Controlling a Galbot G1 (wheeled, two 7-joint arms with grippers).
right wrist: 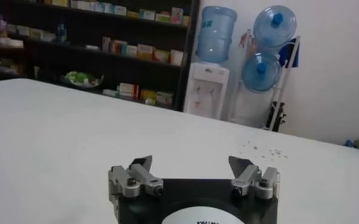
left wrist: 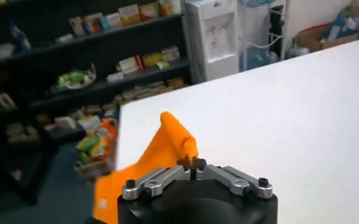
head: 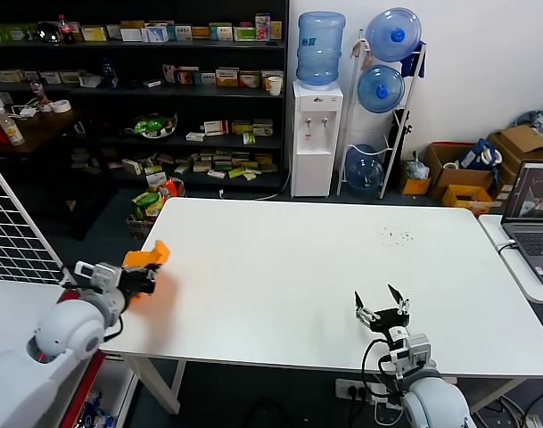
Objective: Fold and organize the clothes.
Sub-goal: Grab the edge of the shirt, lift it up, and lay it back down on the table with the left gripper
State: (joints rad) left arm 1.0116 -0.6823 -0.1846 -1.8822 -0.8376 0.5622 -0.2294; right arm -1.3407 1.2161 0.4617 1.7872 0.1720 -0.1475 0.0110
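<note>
My left gripper should go on pulling the orange clothes (head: 150,255) to the white table's middle (head: 264,290) until they lie flat, because they trail behind it and that spot is clear.
A bunch of the bright orange clothes (head: 147,257) shows at the left edge of the white table (head: 280,267), pinched in my left gripper (head: 152,267), which is shut on the fabric. In the left wrist view the orange cloth (left wrist: 167,146) rises from the shut gripper (left wrist: 192,163) and hangs down past the table's edge; most of the shirt is hidden. My right gripper (head: 384,305) stands open over the table's front right, nothing between its fingers (right wrist: 141,164).
Dark specks (head: 396,236) lie on the table's far right. A laptop (head: 531,209) sits on a side table to the right. Shelves (head: 164,98), a water dispenser (head: 316,134) and bottle rack (head: 378,107) stand behind. A wire grid (head: 12,232) is at left.
</note>
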